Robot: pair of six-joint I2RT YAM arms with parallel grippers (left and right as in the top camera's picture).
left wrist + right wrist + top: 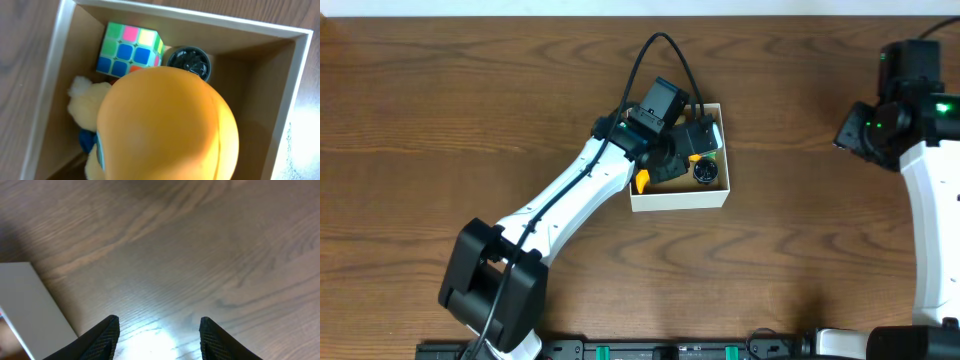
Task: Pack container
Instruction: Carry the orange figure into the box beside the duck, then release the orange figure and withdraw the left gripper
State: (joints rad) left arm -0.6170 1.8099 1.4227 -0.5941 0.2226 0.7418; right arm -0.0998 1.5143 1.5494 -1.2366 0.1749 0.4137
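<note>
I should keep lowering the orange toy (pixel 167 125) inside the container's sides, over its bottom's open part beside the cream plush toy, where my left gripper will release it.
The container (pixel 680 203) is a square white box with a brown floor, at the table's middle. My left gripper (pixel 675 155) reaches down into it. In the left wrist view a large rounded orange toy (pixel 165 125) fills the space at the jaws and hides the fingers; it seems held. An orange part also shows in the overhead view (pixel 641 181). In the container (pixel 295 90) lie a colourful puzzle cube (pixel 131 46), a black round object (pixel 190 59) and a cream plush toy (pixel 85 102) with a blue part. My right gripper (pixel 159 330) is open and empty over bare wood.
The right arm (pixel 895 120) is at the far right of the table, well away from the container. A white flat edge (pixel 30 305) shows at the left of the right wrist view. Wood tabletop surrounds the container.
</note>
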